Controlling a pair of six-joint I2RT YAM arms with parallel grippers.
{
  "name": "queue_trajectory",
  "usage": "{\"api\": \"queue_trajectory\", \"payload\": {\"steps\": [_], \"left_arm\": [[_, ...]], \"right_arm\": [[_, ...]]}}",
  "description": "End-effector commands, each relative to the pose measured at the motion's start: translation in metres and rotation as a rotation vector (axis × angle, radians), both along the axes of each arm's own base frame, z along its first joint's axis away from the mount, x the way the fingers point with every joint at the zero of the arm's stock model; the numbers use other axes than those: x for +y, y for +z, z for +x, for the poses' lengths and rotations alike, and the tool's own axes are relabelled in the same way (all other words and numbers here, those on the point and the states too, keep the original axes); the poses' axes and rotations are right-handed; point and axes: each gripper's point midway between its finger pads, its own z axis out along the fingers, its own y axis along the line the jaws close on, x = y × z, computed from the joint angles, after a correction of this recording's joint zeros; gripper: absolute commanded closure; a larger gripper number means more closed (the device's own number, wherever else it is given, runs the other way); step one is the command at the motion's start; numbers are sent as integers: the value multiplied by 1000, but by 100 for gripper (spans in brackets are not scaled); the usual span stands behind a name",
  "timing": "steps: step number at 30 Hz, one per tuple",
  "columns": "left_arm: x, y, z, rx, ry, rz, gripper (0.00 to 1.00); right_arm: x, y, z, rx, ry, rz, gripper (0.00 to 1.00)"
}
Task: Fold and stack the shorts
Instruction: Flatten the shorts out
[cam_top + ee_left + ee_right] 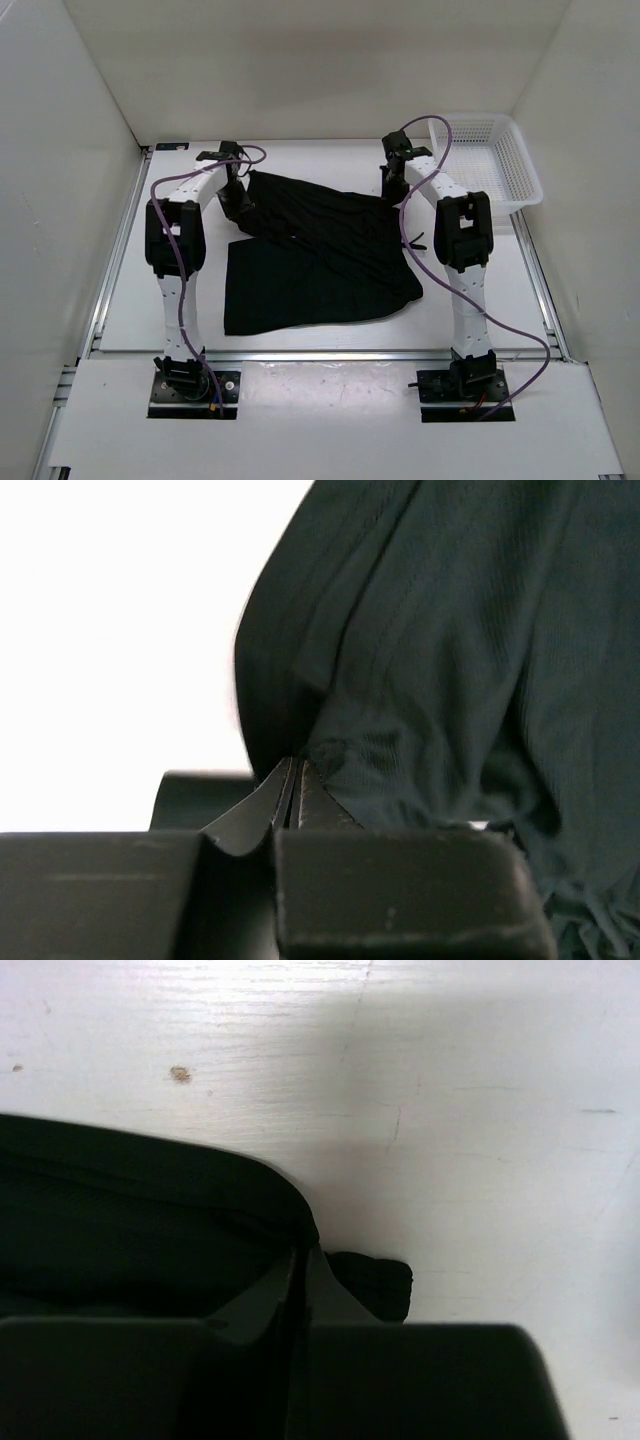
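Observation:
Next, I open both my grippers, take the far corners (254, 175) and straighten the shorts' edge, because the shorts bunch (262, 221) where my left gripper pinches them short of the far corner.
The black shorts (320, 255) lie spread over the middle of the white table, partly folded, with one leg panel flat at the near left. My left gripper (238, 203) is shut on the far left edge of the shorts; the left wrist view shows its jaws pinched on the fabric (420, 680). My right gripper (392, 188) is shut on the far right edge; the right wrist view shows the black hem (150, 1210) clamped, with a small bit of cloth (375, 1282) sticking out on the right.
A white mesh basket (520, 180) stands at the far right of the table. White walls close in the back and both sides. Purple cables loop over both arms.

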Motion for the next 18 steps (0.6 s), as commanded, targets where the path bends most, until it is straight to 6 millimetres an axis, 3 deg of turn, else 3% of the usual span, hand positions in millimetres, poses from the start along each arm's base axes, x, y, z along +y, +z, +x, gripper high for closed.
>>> {"api": "queue_trajectory", "payload": {"steps": [1,7,13,18], "left_arm": [[2,51,-8,-94,3,-1,90],[11,52,-37,-69,9,30,90],[21,36,-66,-4,19,51,90],[37,24,-73,23,76,93,90]], "right_arm": [[-4,14,9,-47,-23,-18,100],[-7,27,17,-95,-55,-21,100],[-3,28,22,-103,-60,-5,100],[-3,28,22,-103,-60,-5,100]]}}
